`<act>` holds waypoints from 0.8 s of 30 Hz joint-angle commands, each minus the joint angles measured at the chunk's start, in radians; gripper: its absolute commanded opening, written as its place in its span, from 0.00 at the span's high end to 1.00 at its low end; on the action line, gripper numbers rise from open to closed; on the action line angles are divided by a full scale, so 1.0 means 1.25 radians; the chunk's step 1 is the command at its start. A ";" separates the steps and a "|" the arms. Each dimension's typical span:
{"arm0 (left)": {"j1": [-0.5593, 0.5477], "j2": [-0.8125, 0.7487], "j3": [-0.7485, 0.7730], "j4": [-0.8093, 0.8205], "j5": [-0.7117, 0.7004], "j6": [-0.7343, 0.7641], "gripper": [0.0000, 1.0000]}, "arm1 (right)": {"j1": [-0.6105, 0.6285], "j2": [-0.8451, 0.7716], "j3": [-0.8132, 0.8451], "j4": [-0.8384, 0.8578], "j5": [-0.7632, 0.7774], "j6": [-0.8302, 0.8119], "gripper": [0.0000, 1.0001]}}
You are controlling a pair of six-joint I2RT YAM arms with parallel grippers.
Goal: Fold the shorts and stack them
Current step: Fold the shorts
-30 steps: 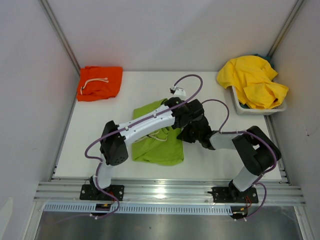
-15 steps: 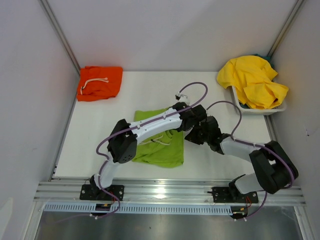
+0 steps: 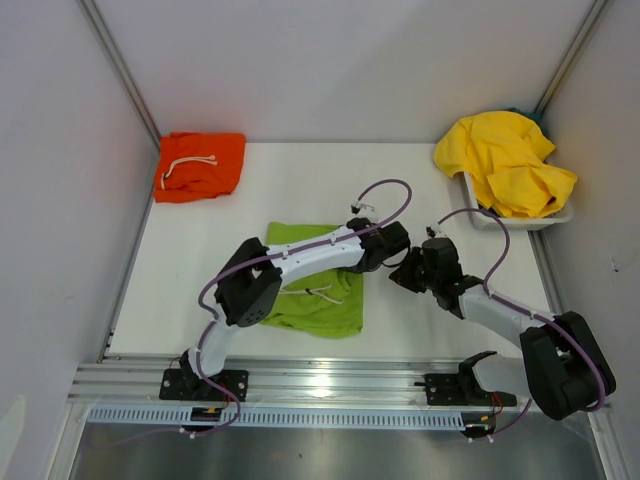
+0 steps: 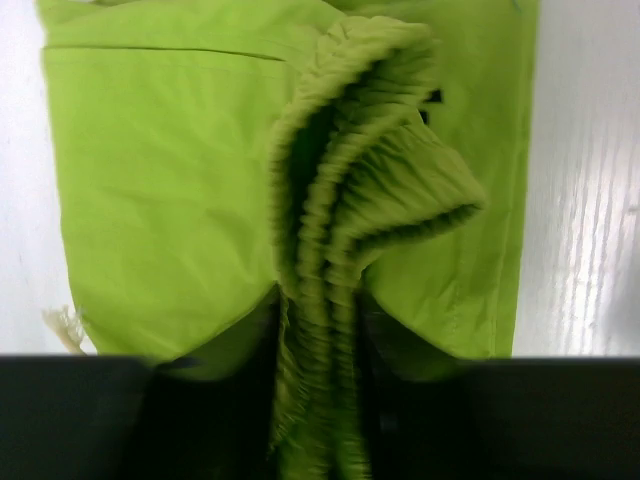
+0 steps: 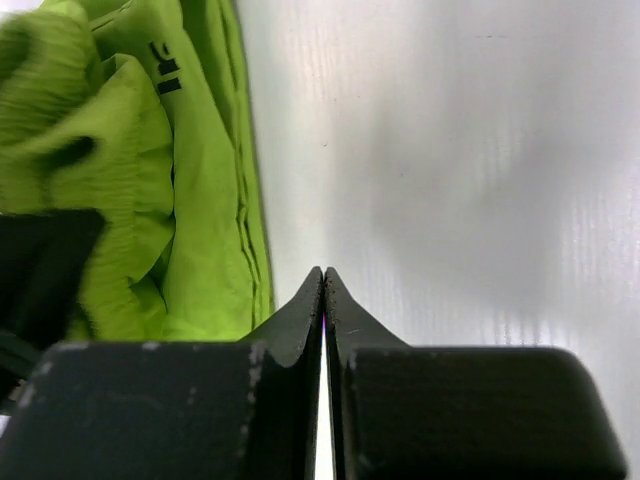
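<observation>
The robot's left gripper reaches across the green shorts (image 3: 345,283), so it should let go of the shorts' waistband and move away before the right gripper turns the shorts by their near corner (image 3: 350,326).
The lime green shorts (image 3: 320,300) lie folded on the white table, left of centre. My left gripper (image 3: 372,250) is shut on their bunched ribbed waistband (image 4: 330,300) at the right edge of the garment and holds it raised. My right gripper (image 3: 408,272) is shut and empty, just right of the shorts over bare table; its closed fingertips (image 5: 323,275) show beside the green edge (image 5: 215,230) with the dark logo (image 5: 165,65). The orange shorts (image 3: 200,165) lie folded at the back left. Yellow shorts (image 3: 510,160) are heaped at the back right.
A white bin (image 3: 500,215) holds the yellow heap at the back right corner. Grey walls stand on both sides and behind. A metal rail (image 3: 330,380) runs along the near edge of the table (image 3: 300,190).
My left gripper has pulled the green waistband towards the near right. My right arm has swung off the shorts to the right. The green shorts now lie flatter and nearer.
</observation>
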 commanded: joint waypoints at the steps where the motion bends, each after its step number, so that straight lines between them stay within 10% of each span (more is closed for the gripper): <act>1: -0.007 -0.035 -0.018 0.065 0.049 0.009 0.55 | -0.012 -0.023 -0.006 0.004 -0.007 -0.015 0.99; 3: -0.009 -0.046 -0.023 0.087 0.060 0.013 0.28 | -0.021 -0.023 -0.007 0.004 -0.014 -0.017 0.99; 6: -0.009 -0.080 -0.045 0.124 0.081 0.020 0.16 | -0.029 -0.023 -0.012 0.005 -0.021 -0.021 0.99; 24: 0.134 -0.564 -0.386 0.409 0.465 0.094 0.08 | 0.000 -0.037 0.008 0.131 -0.169 -0.034 0.84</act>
